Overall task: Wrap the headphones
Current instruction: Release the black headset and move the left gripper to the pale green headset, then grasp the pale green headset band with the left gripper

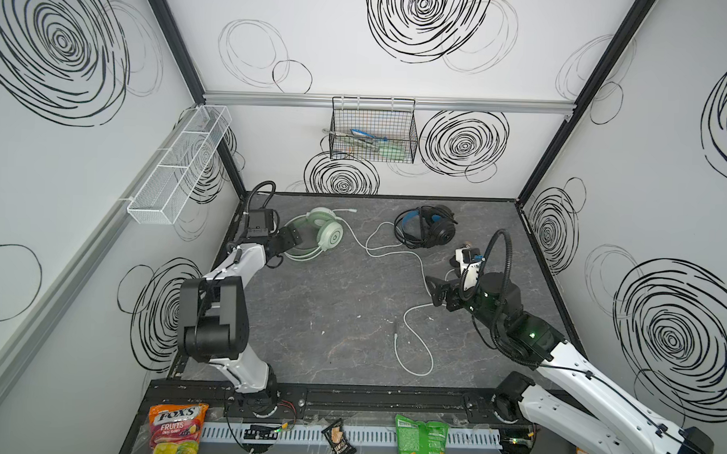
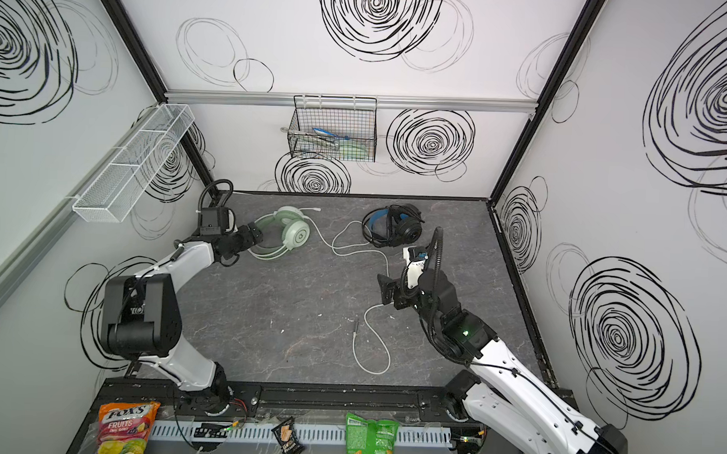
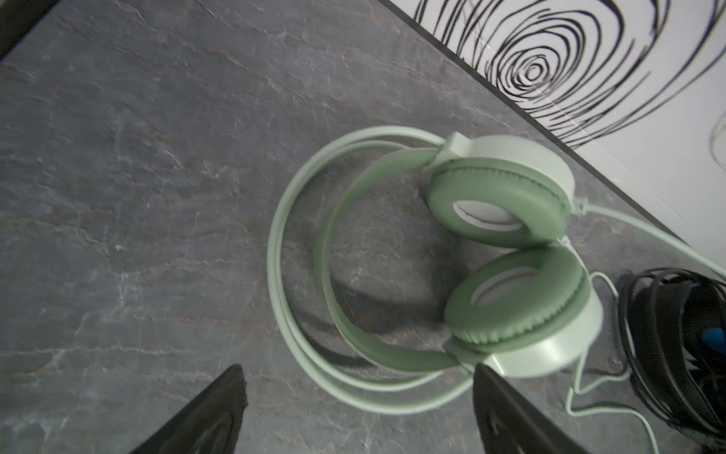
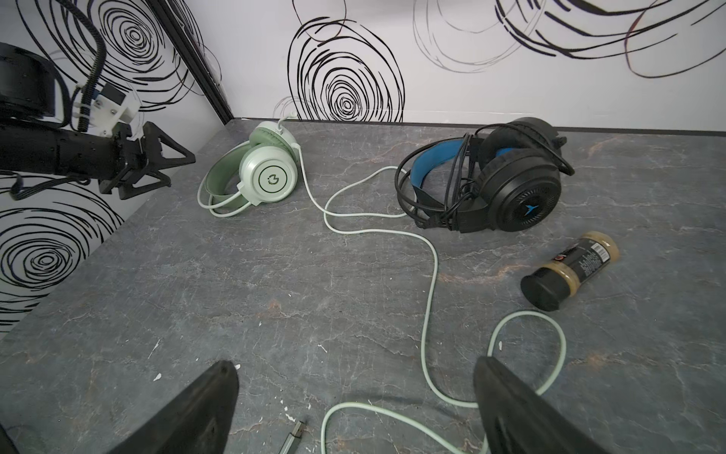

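The white cable's loop (image 4: 556,333) under the robot's right gripper is a long way from the green headphones, so the left gripper should first lift the headphones nearer by their headband (image 3: 323,261).
The mint-green headphones (image 1: 326,235) (image 2: 293,233) (image 3: 491,255) (image 4: 267,173) lie at the back left of the grey table. Their white cable (image 1: 394,250) (image 4: 430,275) snakes forward to a plug (image 1: 396,327) (image 4: 292,434). The black headphones (image 1: 430,228) (image 2: 395,227) (image 4: 506,181) with blue accents lie at the back right, their black cable bundled around them. My left gripper (image 1: 292,239) (image 2: 255,234) (image 3: 357,367) stands open just left of the green headband, holding nothing. My right gripper (image 1: 434,291) (image 2: 384,289) (image 4: 353,363) is open above a loop of the white cable.
A spice jar (image 4: 569,271) lies on its side in front of the black headphones. A black wire basket (image 1: 373,132) hangs on the back wall and a white mesh basket (image 1: 181,163) on the left wall. Snack bags (image 1: 176,429) (image 1: 421,442) lie at the front edge.
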`<state>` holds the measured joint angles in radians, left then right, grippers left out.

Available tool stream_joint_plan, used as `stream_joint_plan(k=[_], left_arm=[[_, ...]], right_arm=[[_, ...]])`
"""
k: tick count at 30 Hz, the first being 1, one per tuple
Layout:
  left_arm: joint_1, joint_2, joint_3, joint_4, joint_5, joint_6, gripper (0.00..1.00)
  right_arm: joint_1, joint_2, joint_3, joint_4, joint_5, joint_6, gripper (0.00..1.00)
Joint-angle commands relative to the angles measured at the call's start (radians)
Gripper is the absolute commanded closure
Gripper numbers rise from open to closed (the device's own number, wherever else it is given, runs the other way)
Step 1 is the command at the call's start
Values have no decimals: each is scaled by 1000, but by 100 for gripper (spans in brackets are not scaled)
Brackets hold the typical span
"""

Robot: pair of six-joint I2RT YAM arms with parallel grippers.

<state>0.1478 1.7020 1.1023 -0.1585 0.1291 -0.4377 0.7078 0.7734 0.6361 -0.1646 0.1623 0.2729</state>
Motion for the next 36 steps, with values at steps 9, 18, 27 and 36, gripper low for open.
stream_joint_plan(k=[9, 18, 27, 36], left_arm=[[8, 198, 127, -73, -37, 69, 4], [-7, 327, 258, -169, -103, 97, 14], [-42, 388, 299, -191, -183, 75, 47], [-35, 231, 231, -128, -276, 104, 93]], right_arm=[[80, 245, 14, 293, -85, -35, 3], [115, 298, 24, 353, -72, -9, 2], [104, 209, -13, 308, 6, -27, 3], [84, 97, -12, 224, 52, -46, 3]])
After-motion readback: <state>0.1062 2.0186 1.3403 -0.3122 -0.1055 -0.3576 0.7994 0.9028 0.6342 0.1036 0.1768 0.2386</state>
